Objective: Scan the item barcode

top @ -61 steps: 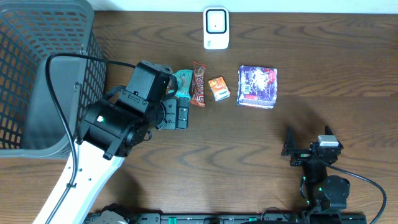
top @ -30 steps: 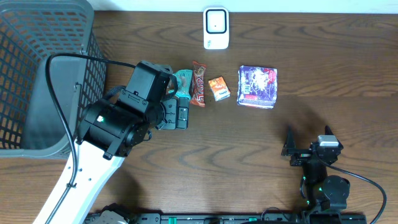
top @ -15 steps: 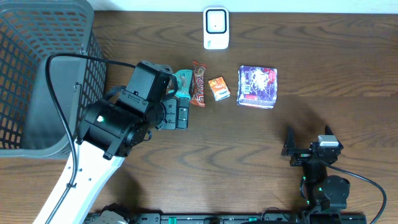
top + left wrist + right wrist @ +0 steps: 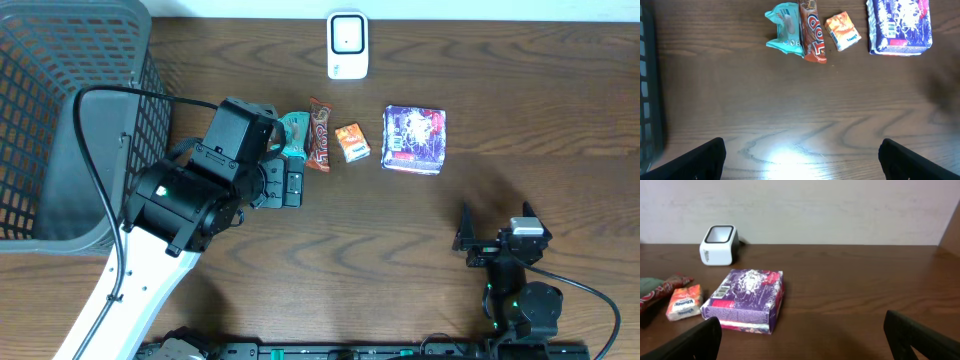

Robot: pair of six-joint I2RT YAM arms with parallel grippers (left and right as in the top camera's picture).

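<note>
The purple box's barcode [image 4: 398, 142] points up, the same way as the scanner's window, so the robot's right hand should grip the edge [image 4: 441, 137] farthest from the basket and turn the box over.
Four items lie in a row on the wooden table: a teal packet [image 4: 293, 133], a red candy bar [image 4: 319, 135], a small orange box [image 4: 351, 142] and a purple box [image 4: 414, 139]. The white barcode scanner [image 4: 347, 45] stands behind them at the far edge. My left gripper [image 4: 292, 186] is open and empty over bare wood just in front of the teal packet [image 4: 785, 29] and red bar [image 4: 811, 30]. Open and empty too, my right gripper [image 4: 497, 228] is low at the front right, facing the purple box [image 4: 745, 300] and the scanner [image 4: 717, 245].
A large grey mesh basket [image 4: 60, 110] fills the left side of the table, with the left arm's cable draped by it. In the left wrist view the basket [image 4: 647, 80] shows at the left edge. A pale wall [image 4: 815, 205] runs behind the scanner.
</note>
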